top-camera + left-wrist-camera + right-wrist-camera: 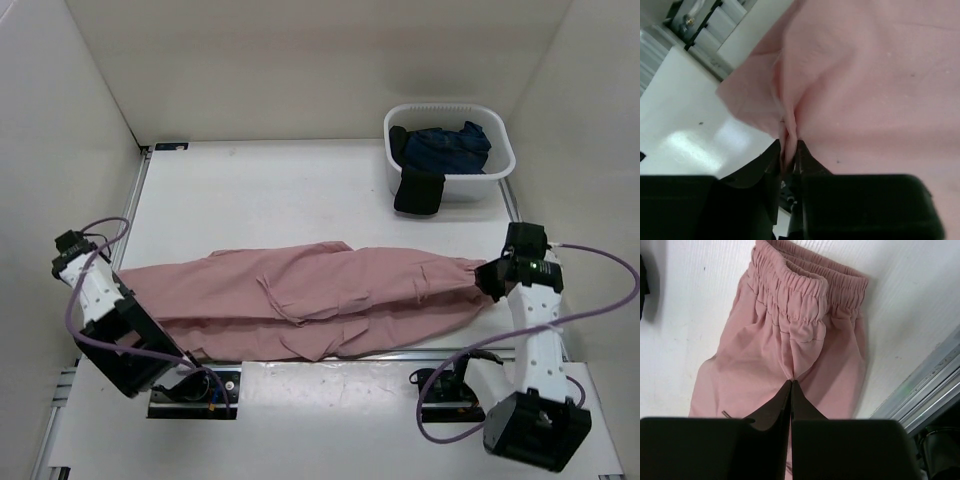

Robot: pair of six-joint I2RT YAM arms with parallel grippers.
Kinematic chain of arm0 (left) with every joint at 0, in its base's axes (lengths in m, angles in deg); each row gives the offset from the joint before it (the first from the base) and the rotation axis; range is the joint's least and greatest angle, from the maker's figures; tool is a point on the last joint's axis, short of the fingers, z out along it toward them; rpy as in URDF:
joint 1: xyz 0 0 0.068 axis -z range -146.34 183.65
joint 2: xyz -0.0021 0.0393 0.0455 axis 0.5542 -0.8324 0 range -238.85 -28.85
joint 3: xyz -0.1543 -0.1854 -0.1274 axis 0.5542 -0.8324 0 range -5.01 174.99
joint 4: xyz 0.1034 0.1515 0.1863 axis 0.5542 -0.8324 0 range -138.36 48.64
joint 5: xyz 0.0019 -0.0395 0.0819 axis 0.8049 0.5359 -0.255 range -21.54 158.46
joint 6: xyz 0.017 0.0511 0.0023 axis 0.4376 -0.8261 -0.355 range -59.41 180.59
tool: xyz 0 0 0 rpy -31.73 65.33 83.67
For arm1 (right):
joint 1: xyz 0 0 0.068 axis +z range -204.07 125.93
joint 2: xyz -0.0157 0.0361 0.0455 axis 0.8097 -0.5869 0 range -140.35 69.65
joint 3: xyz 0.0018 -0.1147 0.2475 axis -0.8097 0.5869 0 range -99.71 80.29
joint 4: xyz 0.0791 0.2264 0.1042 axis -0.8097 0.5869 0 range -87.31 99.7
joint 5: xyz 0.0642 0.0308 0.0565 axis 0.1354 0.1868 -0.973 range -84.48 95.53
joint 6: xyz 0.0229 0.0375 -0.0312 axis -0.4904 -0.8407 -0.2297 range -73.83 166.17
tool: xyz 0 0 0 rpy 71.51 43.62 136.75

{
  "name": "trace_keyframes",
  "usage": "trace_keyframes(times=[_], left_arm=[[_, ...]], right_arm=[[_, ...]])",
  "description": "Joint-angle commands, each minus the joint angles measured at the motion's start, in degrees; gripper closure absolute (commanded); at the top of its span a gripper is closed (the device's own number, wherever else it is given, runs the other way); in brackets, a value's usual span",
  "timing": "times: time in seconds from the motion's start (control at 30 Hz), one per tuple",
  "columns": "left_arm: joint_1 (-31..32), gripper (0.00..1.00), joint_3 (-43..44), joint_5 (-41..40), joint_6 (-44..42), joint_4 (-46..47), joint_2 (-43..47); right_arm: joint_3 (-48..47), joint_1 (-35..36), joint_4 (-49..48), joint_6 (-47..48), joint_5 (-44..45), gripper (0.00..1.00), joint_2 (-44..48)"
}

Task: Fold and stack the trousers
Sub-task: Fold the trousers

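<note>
The upper leg is bunched up in my left gripper and leaves the lower leg showing. Next, I grab the upper leg's edge close by and pull it over.
The dusty-pink trousers lie stretched left to right across the near half of the table, legs folded onto each other, waist at the right. My left gripper is shut on the leg-end cloth; in the left wrist view a pinched fold of the trousers sits between its fingers. My right gripper is shut on the waist end; in the right wrist view the elastic waistband bunches just beyond the closed gripper.
A white basket at the back right holds a dark navy garment, with a black cloth hanging over its front wall. The table's near edge rail runs just below the trousers.
</note>
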Motion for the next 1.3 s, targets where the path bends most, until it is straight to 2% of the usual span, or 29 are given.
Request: trace_keyframes(times=[0.0,0.1,0.13,0.2,0.27,0.43,0.6,0.73,0.83,0.93,1.27], left_arm=[[-2.1,0.71,-3.3,-2.9,-0.4,3.7,6.4],[-5.4,0.48,-5.5,-3.5,-0.4,3.7,9.8],[-6.2,0.30,-5.5,-3.5,-0.4,3.7,10.5],[-8.8,0.20,-6.9,-3.5,-0.4,2.2,11.8],[-12.8,0.16,-6.9,-2.0,-0.4,2.2,12.6],[-18.9,0.13,-1.9,7.4,-0.4,2.7,6.4],[-18.9,0.13,0.5,14.1,-0.4,-0.2,-4.2],[-18.9,0.13,2.4,18.0,-0.4,1.0,-8.0],[-18.4,0.17,3.0,18.7,-0.4,2.1,-10.1],[-18.4,0.20,2.4,15.3,-0.4,4.7,-10.1],[-14.6,0.22,-1.7,11.4,-0.4,11.9,-7.0]], right_arm=[[3.0,-0.4,-0.6,0.0,3.7,1.00,4.0],[7.8,-0.4,-2.1,-1.4,0.8,1.00,5.7],[9.4,-0.4,-2.9,-1.9,0.8,1.00,6.6],[10.0,-0.4,-2.9,-1.9,0.1,1.00,7.9],[10.0,-0.4,-2.9,-1.9,0.1,1.00,8.4],[10.0,-0.4,-1.8,-1.3,0.7,1.00,10.1],[10.0,-0.4,-1.3,-0.7,1.4,1.00,10.6],[10.0,-0.4,-1.3,-0.7,1.9,1.00,10.6],[9.4,-0.4,-0.2,-0.7,2.4,1.00,10.6],[8.3,-0.4,0.4,-0.7,3.0,1.00,10.6],[7.8,-0.4,0.4,-1.3,2.4,1.00,10.1]])
